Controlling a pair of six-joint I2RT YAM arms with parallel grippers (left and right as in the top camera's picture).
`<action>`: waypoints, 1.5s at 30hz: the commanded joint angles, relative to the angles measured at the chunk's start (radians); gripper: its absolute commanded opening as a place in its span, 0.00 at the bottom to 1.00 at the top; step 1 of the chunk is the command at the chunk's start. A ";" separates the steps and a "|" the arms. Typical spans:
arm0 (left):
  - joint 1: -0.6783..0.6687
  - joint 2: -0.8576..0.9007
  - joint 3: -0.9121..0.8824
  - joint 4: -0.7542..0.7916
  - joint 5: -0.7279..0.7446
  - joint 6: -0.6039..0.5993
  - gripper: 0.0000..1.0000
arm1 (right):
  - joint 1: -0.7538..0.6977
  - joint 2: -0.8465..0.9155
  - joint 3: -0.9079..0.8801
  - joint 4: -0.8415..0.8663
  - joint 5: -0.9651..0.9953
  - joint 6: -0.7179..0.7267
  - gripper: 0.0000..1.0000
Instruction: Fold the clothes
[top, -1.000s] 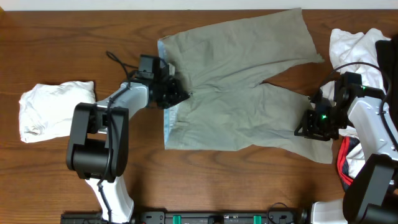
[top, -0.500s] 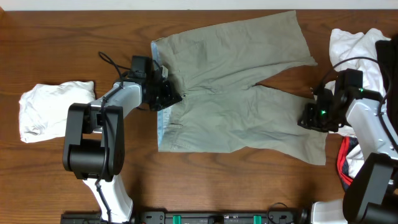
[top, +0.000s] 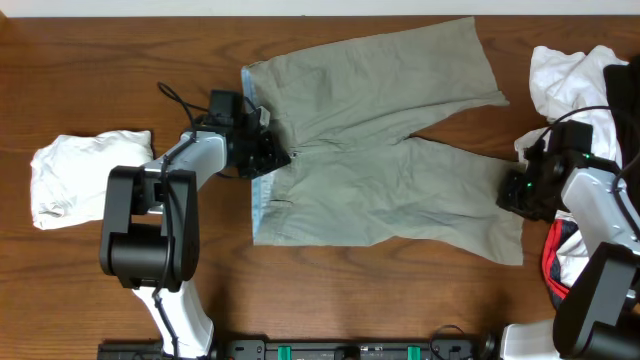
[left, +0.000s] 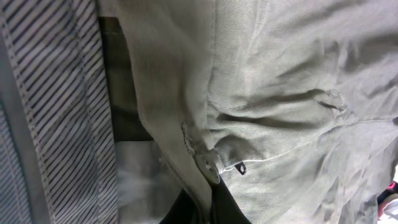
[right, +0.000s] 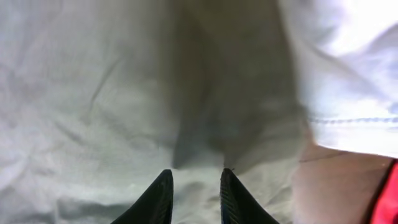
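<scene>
The waistband's middle is in my left gripper with its near corner loose, so next I pull the shorts straight, then take the near end of the waistband.
The clothes being handled are khaki-beige shorts, spread flat with both legs pointing right and the pale blue waistband lining at the left. My left gripper is shut on the waistband's middle. The left wrist view shows its dark fingers pinching the fabric fold just below a snap button, with striped lining beside it. My right gripper sits at the near leg's hem. Its fingers stand apart just above the khaki cloth, with nothing pinched between them.
A folded white garment lies at the left. A pile of white, black and red-trimmed clothes crowds the right edge, just beside my right arm. The white cloth shows close in the right wrist view.
The shorts slid left and lie flatter, drawn by my left gripper. My right gripper came lower by the leg hem and shifted to the right.
</scene>
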 joint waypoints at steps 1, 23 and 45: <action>0.016 0.007 0.000 -0.017 -0.027 0.024 0.06 | -0.003 0.051 -0.028 0.030 -0.023 0.025 0.24; 0.089 -0.133 -0.001 -0.197 -0.233 0.114 0.06 | -0.003 0.347 -0.058 0.154 -0.050 0.016 0.20; 0.087 -0.064 -0.025 -0.204 -0.451 0.167 0.26 | -0.003 0.337 0.028 0.098 -0.109 -0.034 0.25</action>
